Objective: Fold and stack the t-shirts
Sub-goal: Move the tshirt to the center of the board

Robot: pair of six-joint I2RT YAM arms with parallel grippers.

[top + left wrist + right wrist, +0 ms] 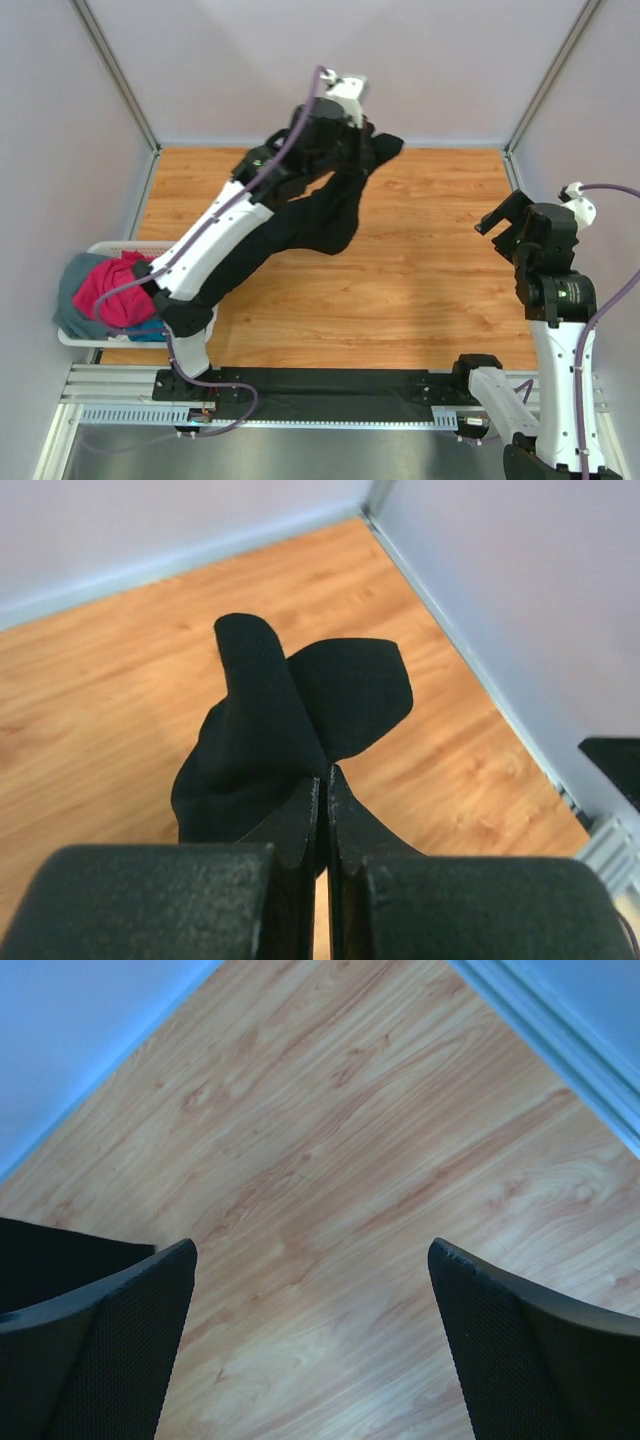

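The black t-shirt is hanging in a bunch from my left gripper. Next, I put it down across the open wood and use my right gripper too to spread it out before I fold it.
A large black t-shirt hangs bunched over the wooden table, lifted at its top by my left gripper far out at the middle back. In the left wrist view that gripper is shut on a fold of the black t-shirt, which droops away below the fingertips. A magenta-pink t-shirt lies heaped in the basket on a grey one, with a bit of bright blue showing. My right gripper hovers at the right side, open; nothing is between its fingers.
The white slotted basket stands at the table's left near corner. Grey walls close off the left, back and right edges. A black strip lies along the near rail between the arm bases. Bare wood spreads between the hanging shirt and the right arm.
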